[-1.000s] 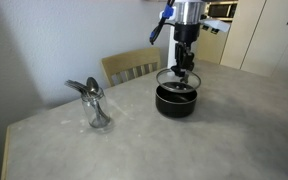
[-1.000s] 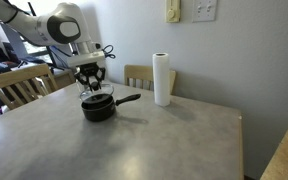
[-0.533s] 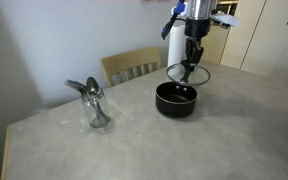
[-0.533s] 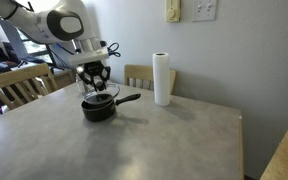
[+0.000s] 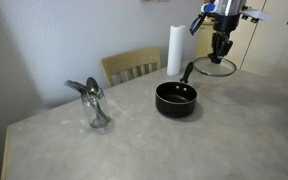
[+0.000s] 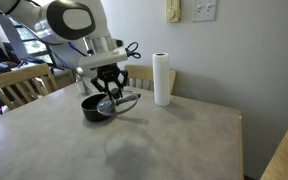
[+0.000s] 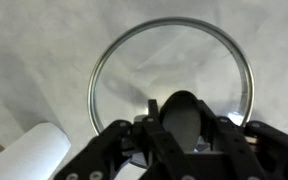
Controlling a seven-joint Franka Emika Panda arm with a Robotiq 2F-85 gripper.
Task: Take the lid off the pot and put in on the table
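The glass lid (image 5: pixel 213 68) is hanging clear of the black pot. My gripper should keep carrying the lid over the open grey table (image 6: pixel 138 146) and moving it down until the lid's rim lies flat.
The black pot (image 5: pixel 176 98) stands open on the grey table, its handle pointing toward the paper towel roll; it also shows in an exterior view (image 6: pixel 92 107), partly behind the lid. My gripper (image 5: pixel 221 55) is shut on the knob of the glass lid (image 5: pixel 215 67) and holds it in the air, off to the side of the pot and above the table. In an exterior view the lid (image 6: pixel 117 103) hangs tilted under the gripper (image 6: pixel 110 92). In the wrist view the lid's metal rim (image 7: pixel 164 27) rings the gripper fingers (image 7: pixel 181 125).
A white paper towel roll (image 6: pixel 162 79) stands upright on the table by the wall. A clear glass with metal spoons (image 5: pixel 96 108) stands toward one end. Wooden chairs (image 5: pixel 132 66) stand at the table's (image 6: pixel 174 145) edges.
The gripper has lifted the lid off the pot and carried it sideways away from it, toward the paper towel roll. The pot has stayed in place and is now open.
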